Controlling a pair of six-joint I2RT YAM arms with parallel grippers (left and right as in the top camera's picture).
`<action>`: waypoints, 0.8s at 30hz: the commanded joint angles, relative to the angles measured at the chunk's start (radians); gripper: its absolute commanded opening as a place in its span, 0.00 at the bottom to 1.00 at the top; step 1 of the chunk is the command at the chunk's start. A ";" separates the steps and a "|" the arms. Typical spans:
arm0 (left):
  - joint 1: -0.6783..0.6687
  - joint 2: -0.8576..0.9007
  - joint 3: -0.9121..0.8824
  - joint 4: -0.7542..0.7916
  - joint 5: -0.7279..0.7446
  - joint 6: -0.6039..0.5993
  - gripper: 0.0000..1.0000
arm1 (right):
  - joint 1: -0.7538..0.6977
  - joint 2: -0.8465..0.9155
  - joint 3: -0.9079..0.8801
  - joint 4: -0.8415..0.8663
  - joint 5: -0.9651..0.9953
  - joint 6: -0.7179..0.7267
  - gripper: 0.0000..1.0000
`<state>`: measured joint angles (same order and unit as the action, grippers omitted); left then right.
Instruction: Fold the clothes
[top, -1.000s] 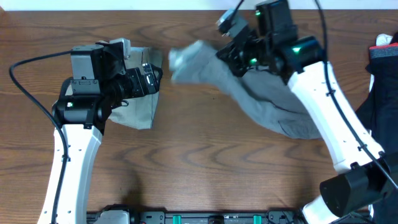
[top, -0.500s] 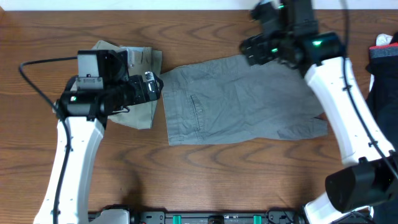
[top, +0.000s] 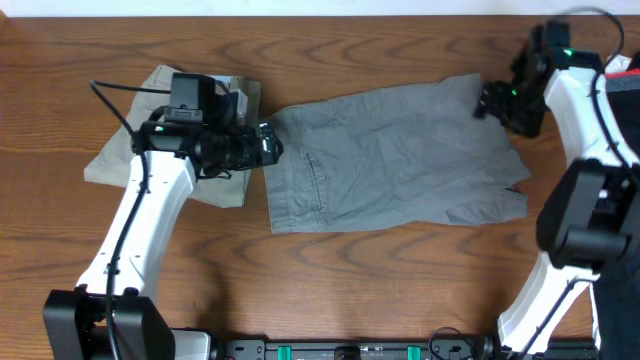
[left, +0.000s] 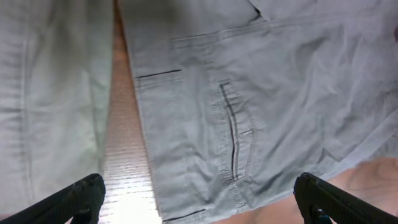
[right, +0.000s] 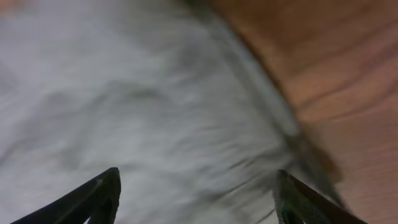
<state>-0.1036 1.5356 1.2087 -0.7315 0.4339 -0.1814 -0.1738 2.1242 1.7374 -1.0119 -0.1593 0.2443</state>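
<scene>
The waistband's edge (left: 147, 146) will bunch up and fold over when I lift it, pulling the grey trousers along, because soft wrinkles (left: 351, 71) run through them.
Mid-grey trousers (top: 390, 155) lie spread flat across the middle of the table, waistband to the left. In the left wrist view their back pocket (left: 233, 130) shows. A folded khaki-beige pair (top: 125, 155) lies at the left, partly under my left arm. My left gripper (top: 272, 150) hovers open over the grey waistband's edge, fingertips (left: 78, 198) wide apart with nothing between them. My right gripper (top: 488, 100) is at the grey pair's far right corner. In the blurred right wrist view it stands open (right: 199, 199) above the grey cloth (right: 137, 93).
A pile of dark clothing (top: 612, 130) with a red and white item (top: 620, 68) sits at the right edge. A strip of bare wood (left: 121, 168) separates the two pairs of trousers. The table's far edge runs close behind the right gripper.
The right gripper opened and let go of the grey trousers, which went from bunched in the air to flat on the table. It then swung right. The left arm shifted right toward the waistband.
</scene>
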 joint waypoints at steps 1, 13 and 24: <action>-0.005 -0.004 0.008 0.019 -0.068 0.021 0.98 | -0.032 0.029 0.008 0.069 -0.150 -0.123 0.77; -0.005 0.160 0.007 0.230 -0.103 0.046 0.83 | -0.019 0.049 0.008 0.164 -0.309 -0.164 0.77; -0.005 0.276 0.007 0.342 -0.111 0.051 0.80 | -0.021 0.049 0.008 0.143 -0.309 -0.164 0.76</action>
<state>-0.1078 1.8015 1.2087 -0.4038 0.3325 -0.1486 -0.1982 2.1700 1.7367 -0.8673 -0.4526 0.0967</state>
